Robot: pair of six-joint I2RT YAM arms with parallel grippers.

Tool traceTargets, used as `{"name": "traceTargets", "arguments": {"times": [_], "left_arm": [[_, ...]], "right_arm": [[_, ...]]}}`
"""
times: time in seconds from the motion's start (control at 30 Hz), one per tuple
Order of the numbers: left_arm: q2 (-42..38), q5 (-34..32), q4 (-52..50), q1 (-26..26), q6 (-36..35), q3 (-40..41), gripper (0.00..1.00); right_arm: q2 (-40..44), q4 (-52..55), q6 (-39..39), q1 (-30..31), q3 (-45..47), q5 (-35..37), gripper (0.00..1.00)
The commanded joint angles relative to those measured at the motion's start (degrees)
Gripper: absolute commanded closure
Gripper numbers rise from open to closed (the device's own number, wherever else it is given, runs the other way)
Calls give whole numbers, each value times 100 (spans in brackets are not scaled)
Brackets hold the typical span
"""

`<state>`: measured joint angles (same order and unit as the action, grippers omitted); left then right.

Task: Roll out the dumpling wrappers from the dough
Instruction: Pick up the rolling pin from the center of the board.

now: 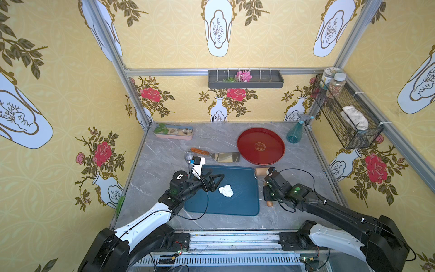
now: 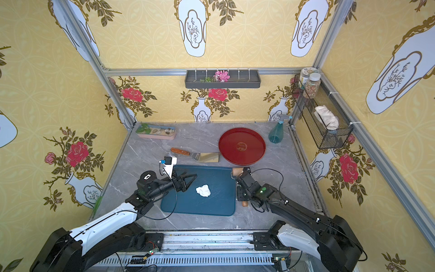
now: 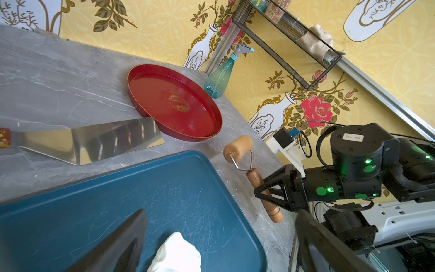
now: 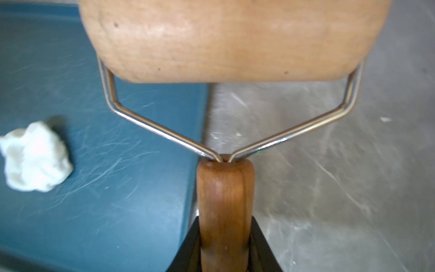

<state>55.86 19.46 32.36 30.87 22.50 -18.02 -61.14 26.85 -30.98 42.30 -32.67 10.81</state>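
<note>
The roller's wooden handle is all that my right gripper holds, so my left gripper should keep its fingers open until the roller's free metal frame comes into them.
A ragged white lump of dough lies near the middle of the blue cutting board. No dumpling wrappers are in view. My left gripper hovers open just left of the dough, with nothing between its fingers. My right gripper is shut on the wooden handle of the roller, off the board's right edge. The roller's drum sits by the board's far right corner. I cannot tell whether the drum touches the table.
A red round tray stands at the back right, with a teal spray bottle beside it. A steel scraper and a small steel ring cup lie behind the board. A pink planter box is far left.
</note>
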Motion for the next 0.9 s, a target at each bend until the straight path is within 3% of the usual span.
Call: {"name": "traceTargets", "arguments": {"times": [0.0, 0.13, 0.27, 0.47, 0.87], "left_arm": [[22, 288, 156, 31, -114, -56, 0], [14, 465, 140, 46, -148, -91, 0], [-13, 508, 130, 50, -206, -106, 0], [-26, 556, 64, 50, -227, -145, 0], [175, 576, -498, 50, -49, -549, 0]], "right_arm": [[-226, -742, 748, 530, -184, 548, 100], [-733, -1282, 1589, 1518, -401, 1309, 100], [-1252, -1858, 2310, 1998, -533, 1426, 100], [-1434, -2218, 2710, 2065, -614, 1086, 100], [-512, -2839, 3722, 2063, -50, 697, 100]]}}
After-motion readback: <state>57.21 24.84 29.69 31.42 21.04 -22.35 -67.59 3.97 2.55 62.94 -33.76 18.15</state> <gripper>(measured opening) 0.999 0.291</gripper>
